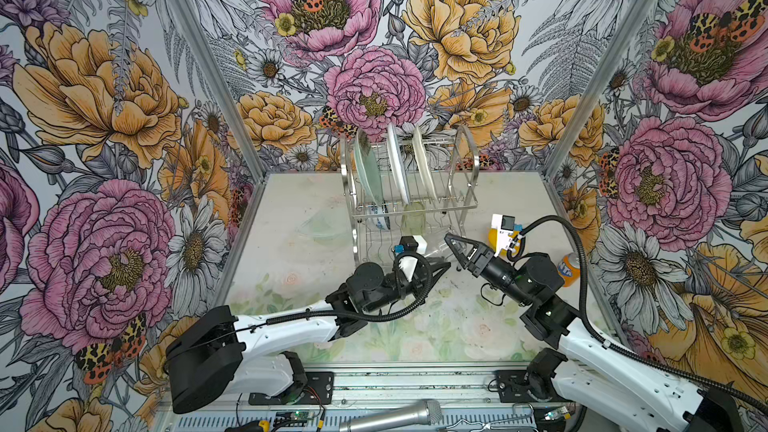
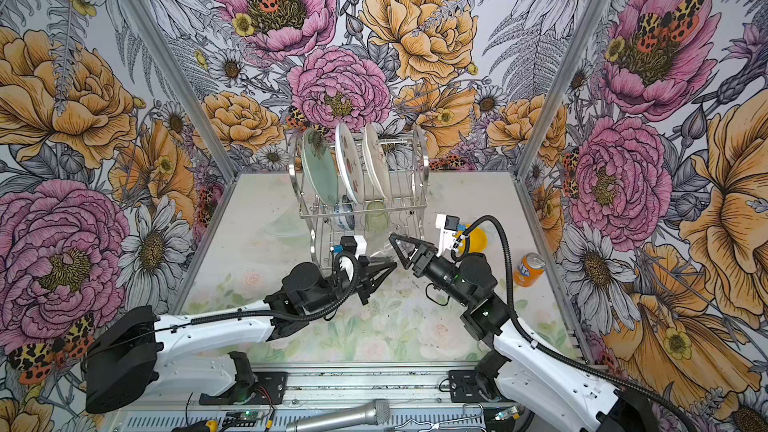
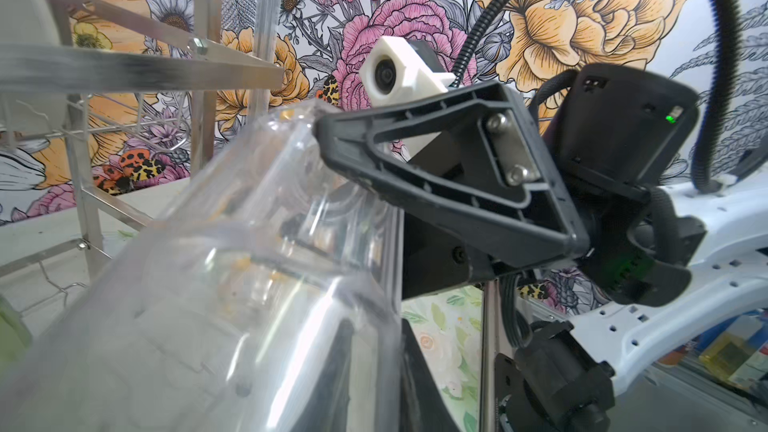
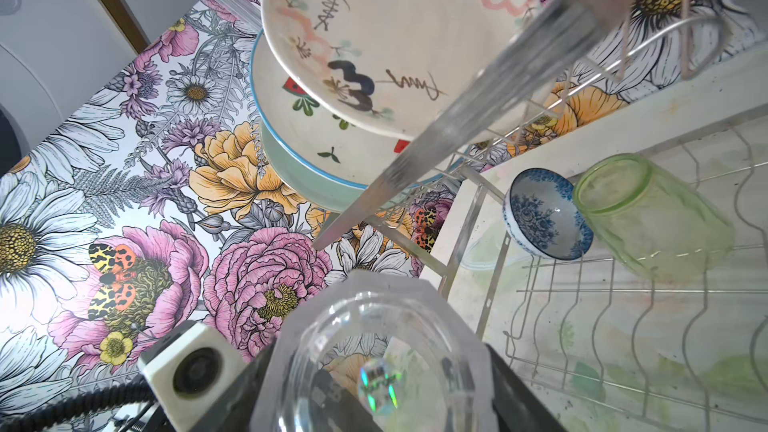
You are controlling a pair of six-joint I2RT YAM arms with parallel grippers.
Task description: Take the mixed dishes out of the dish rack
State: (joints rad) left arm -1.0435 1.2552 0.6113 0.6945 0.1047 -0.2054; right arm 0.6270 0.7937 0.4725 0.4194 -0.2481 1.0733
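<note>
The clear glass (image 1: 439, 251) is held by both my grippers, so next my right gripper lets go of the glass's thick base first. My left gripper should then carry the glass toward the pale translucent dish.
The clear glass (image 1: 437, 246) (image 3: 249, 243) hangs on its side just in front of the dish rack (image 1: 465, 151), held from both ends. My right gripper (image 1: 453, 252) (image 4: 374, 388) is shut on its thick base (image 4: 374, 367). My left gripper (image 1: 445, 267) (image 3: 374, 388) is shut on the wall at the rim. In the upper slots stand a pale green plate (image 1: 368, 168), a white plate (image 1: 397, 164) and a cream plate (image 1: 424, 164). On the lower shelf lie a blue-and-white bowl (image 1: 380, 218) (image 4: 544, 218) and a green tumbler (image 1: 413, 218) (image 4: 648, 218).
A yellow bowl (image 1: 494, 241) sits on the table right of the rack, partly behind my right wrist camera. An orange soda can (image 1: 569, 270) stands near the right wall. A pale translucent dish (image 1: 320, 222) lies left of the rack.
</note>
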